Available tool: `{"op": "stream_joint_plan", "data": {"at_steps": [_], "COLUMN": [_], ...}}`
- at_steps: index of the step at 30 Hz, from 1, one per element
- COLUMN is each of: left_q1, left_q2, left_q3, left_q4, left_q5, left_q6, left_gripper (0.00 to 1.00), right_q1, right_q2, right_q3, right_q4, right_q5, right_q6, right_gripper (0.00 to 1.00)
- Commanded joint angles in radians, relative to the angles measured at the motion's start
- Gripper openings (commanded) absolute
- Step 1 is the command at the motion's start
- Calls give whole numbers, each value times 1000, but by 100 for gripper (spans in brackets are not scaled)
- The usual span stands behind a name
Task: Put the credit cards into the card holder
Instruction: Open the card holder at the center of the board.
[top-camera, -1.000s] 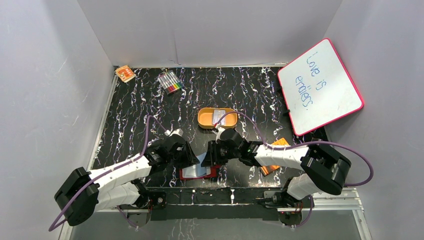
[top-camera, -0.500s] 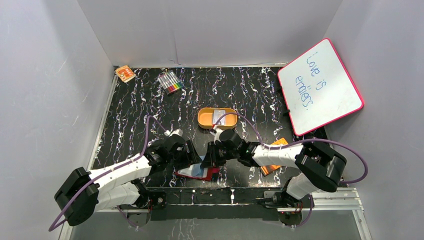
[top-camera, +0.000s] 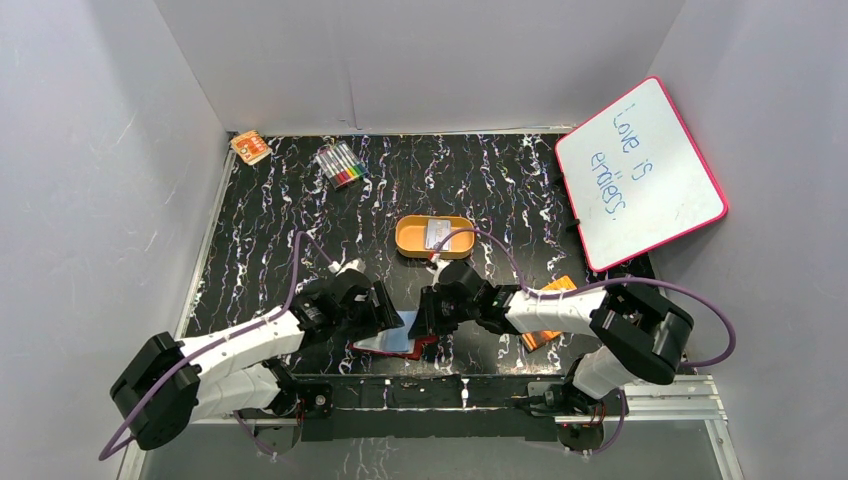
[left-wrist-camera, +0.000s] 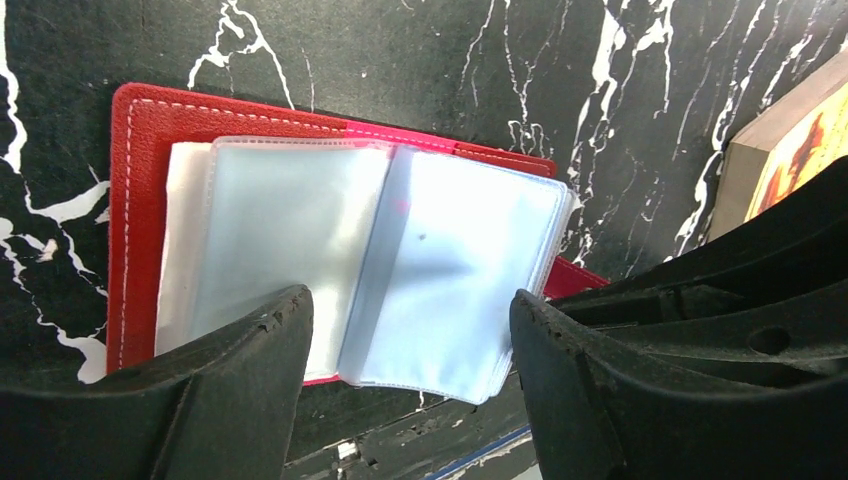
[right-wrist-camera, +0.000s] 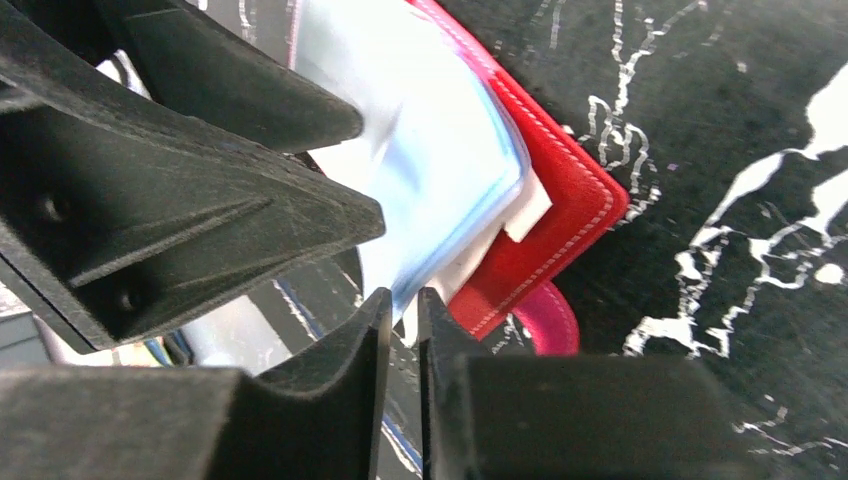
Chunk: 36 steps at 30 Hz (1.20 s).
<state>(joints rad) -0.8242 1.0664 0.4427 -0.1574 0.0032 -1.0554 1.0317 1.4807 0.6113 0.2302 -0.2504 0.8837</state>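
Next, I close my left gripper and push the sleeves' fold (left-wrist-camera: 377, 255) down with it to keep the sleeves steady, because the sleeves' lower corner (left-wrist-camera: 478, 392) slants off the red cover at my right gripper.
The card holder (top-camera: 395, 346) lies open near the table's front edge, its red cover (left-wrist-camera: 140, 130) flat and its clear pocket sleeves (left-wrist-camera: 450, 270) fanned. My left gripper (left-wrist-camera: 408, 310) hovers just above the sleeves, open, with nothing between its fingers (left-wrist-camera: 250, 380). From the right, my right gripper (right-wrist-camera: 403, 300) has its jaws nearly together on the sleeves' lower corner (right-wrist-camera: 440, 150), beside the red cover (right-wrist-camera: 560, 200) and its pink tab (right-wrist-camera: 550, 320). The two grippers (top-camera: 385, 315) (top-camera: 425, 318) almost touch. A pale credit card (top-camera: 438, 233) rests in the orange tin.
The orange oval tin (top-camera: 410, 238) stands mid-table behind the grippers. An orange booklet (top-camera: 548, 312) (left-wrist-camera: 800, 140) lies right of the card holder. A whiteboard (top-camera: 640, 170) leans at the right wall; markers (top-camera: 340, 163) and a small orange box (top-camera: 250, 147) sit at the back left.
My left gripper has opened wide above the sleeves. The right gripper's jaws have closed down onto the sleeves' corner, and the raised sleeve has sunk lower.
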Motion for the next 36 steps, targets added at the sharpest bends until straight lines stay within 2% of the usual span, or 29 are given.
{"op": "stream_joint_plan", "data": {"at_steps": [1,10,19,25,36], "left_q1": [-4,-3,-3,-5,-4], "left_q2": [32,144,230,289,337], "left_q3": [16,51,79,87,65], "left_q4": [-6,-10,-29,-53,-51], "left_q5": [-6,-12,-32,-58,-73], "left_q6": [28,94,147,167,164], "left_gripper": [69,67,60,46,13], "right_q1": [1,1,1,1,1], "right_q2": [-51,-120,-120,-109,-67], "right_q3": [-4,1,40,41,85], "right_q4": [-69,-168,-216,-217,-201], "right_q5": [66,133,214,223,195], "right_q6": [-21,-47,-37,-24,-35], "right_gripper": [29,40,41,42,42]}}
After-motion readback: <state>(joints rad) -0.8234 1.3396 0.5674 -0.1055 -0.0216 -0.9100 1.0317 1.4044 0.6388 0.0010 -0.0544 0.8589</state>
